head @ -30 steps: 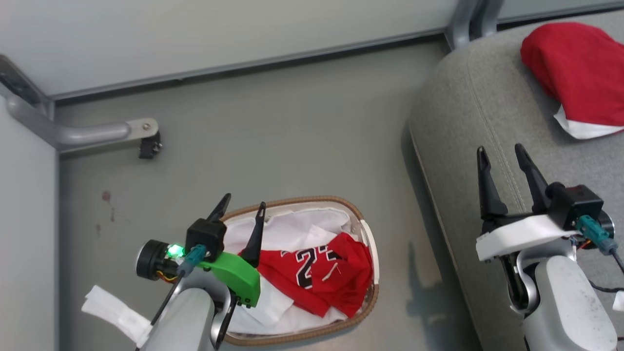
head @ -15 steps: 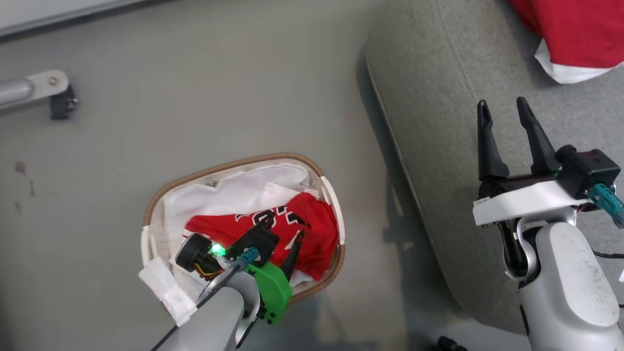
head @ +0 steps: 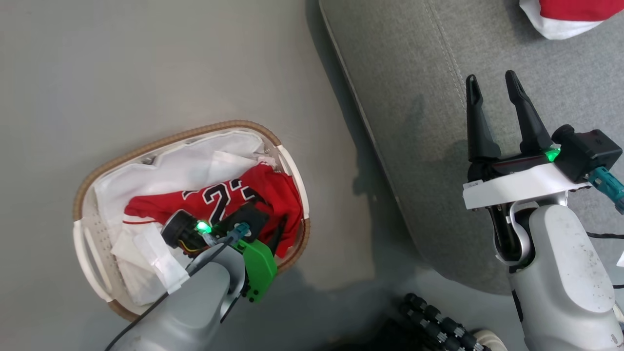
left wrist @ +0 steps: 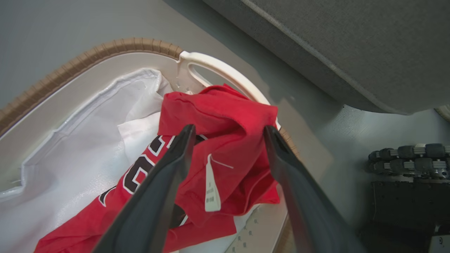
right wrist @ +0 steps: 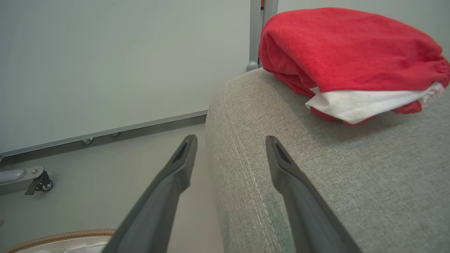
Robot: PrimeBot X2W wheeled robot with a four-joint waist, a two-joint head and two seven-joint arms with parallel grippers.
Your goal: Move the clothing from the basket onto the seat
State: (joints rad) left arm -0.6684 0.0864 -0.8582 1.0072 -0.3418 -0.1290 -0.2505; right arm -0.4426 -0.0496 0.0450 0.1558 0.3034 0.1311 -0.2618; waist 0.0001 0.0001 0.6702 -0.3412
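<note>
The white liner (head: 153, 179) reaches up along the basket's side (head: 197, 143) past the jersey. The liner should stay behind when I lift the jersey out.
The red jersey (head: 214, 200) with black numerals lies crumpled in the oval cream basket (head: 170, 134) on the floor. My left gripper (head: 265, 224) reaches down into the basket. In the left wrist view it (left wrist: 228, 130) is open, its fingers on either side of a raised fold of the jersey (left wrist: 218, 116). The grey seat (head: 414, 73) fills the upper right. My right gripper (head: 490, 77) hovers open over its edge, holding nothing. A second red garment with white trim (right wrist: 351, 45) rests on the seat (right wrist: 334, 175) beyond the right gripper (right wrist: 231, 138).
A white cloth liner (head: 170, 168) lines the basket under the jersey. My base with black rollers (head: 434, 321) stands near the bottom edge, between basket and seat. A metal leg with a caster (right wrist: 38, 181) stands by the wall. Grey floor surrounds the basket.
The head camera has tipped down, shifting the whole picture. My left gripper has dropped from above the basket's left end into it, over the jersey. The right gripper stays open over the seat.
</note>
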